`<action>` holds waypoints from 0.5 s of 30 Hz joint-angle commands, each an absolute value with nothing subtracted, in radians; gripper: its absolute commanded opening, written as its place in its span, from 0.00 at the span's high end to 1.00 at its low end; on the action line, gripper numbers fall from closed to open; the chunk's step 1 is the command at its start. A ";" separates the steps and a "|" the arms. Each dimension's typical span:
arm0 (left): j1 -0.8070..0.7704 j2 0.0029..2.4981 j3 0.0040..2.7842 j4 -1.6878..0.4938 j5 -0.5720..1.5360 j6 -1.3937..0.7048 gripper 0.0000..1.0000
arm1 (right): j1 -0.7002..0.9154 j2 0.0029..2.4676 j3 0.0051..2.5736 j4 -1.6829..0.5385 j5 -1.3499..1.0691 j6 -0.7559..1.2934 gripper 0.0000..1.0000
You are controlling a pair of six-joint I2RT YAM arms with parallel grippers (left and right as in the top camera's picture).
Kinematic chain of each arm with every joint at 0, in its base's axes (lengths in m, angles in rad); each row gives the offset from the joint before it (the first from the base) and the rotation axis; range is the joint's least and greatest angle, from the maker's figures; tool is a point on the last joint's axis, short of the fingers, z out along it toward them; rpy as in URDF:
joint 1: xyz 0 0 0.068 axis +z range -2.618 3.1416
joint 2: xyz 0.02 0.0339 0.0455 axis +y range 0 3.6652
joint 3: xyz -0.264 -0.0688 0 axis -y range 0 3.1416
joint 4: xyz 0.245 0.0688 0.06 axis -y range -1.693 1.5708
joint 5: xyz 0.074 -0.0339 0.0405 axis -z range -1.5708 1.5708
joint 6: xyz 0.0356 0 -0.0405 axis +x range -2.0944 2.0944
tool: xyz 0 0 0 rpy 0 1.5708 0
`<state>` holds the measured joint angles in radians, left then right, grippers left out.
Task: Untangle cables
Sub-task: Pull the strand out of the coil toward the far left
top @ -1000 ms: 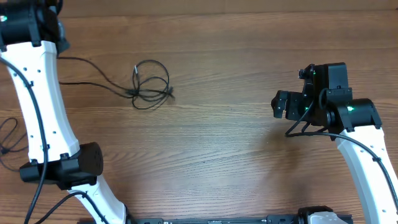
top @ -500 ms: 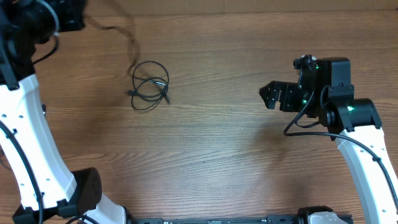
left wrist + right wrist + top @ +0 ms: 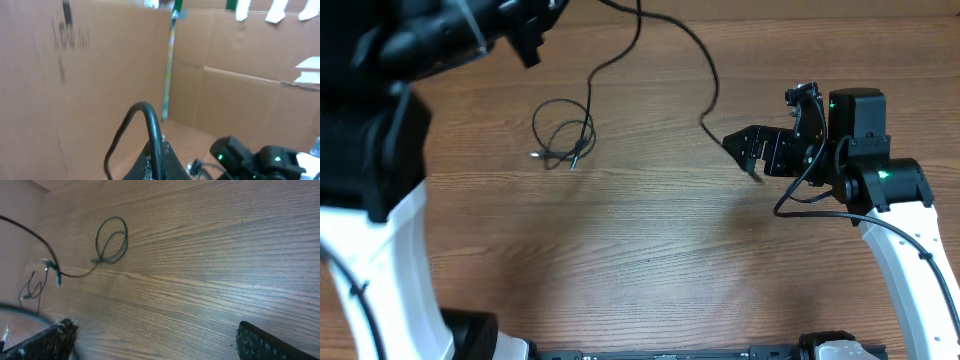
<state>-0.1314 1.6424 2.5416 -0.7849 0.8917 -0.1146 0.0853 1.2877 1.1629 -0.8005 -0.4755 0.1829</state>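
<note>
The cable in my left gripper hangs over the coil (image 3: 563,130), so next my left gripper swings it out of the way and puts it down next to the other cable (image 3: 35,287).
A thin black cable (image 3: 712,80) hangs in a long arc from my left gripper (image 3: 528,30), which is raised high and blurred at the top left. One strand drops to a small coil (image 3: 563,138) lying on the wooden table. The other end dangles just left of my right gripper (image 3: 745,152). In the left wrist view my left gripper (image 3: 159,152) is shut on the cable (image 3: 150,120). My right gripper (image 3: 152,337) is wide open and empty well above the table. The right wrist view shows the coil (image 3: 112,240) and a hanging plug end (image 3: 50,266).
The wooden table (image 3: 650,250) fills the overhead view. Cardboard walls (image 3: 240,75) stand behind it in the left wrist view. The left arm's white links (image 3: 370,260) cover the left edge. More thin black cable (image 3: 32,287) lies at the far left of the right wrist view.
My left arm has risen towards the camera, lifting the cable off the table so its free end swings over near the right gripper. The right gripper has moved left. The coil stays put.
</note>
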 commanded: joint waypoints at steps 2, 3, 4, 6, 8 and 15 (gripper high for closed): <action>-0.131 1.590 2.555 -0.719 0.918 -0.162 0.96 | 0.085 1.298 1.165 -0.785 -0.487 0.186 0.00; -0.131 1.583 2.555 -0.694 0.918 -0.162 0.96 | 0.085 1.301 1.165 -0.786 -0.487 0.186 0.00; -0.131 1.575 2.555 -0.671 0.917 -0.162 0.96 | 0.085 1.305 1.165 -0.787 -0.487 0.186 0.00; -0.131 1.562 2.555 -0.616 0.913 -0.162 0.96 | 0.085 1.316 1.165 -0.791 -0.482 0.187 0.00; -0.131 1.552 2.555 -0.577 0.894 -0.161 0.96 | 0.085 1.327 1.165 -0.799 -0.471 0.187 0.00; -0.116 1.545 2.555 -0.724 0.612 -0.152 0.96 | 0.085 1.345 1.165 -0.826 -0.464 0.186 0.00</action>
<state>-0.1291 1.5425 2.5465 -0.6872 0.7738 -0.1501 0.0853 1.3457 1.1629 -0.8299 -0.4671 0.1833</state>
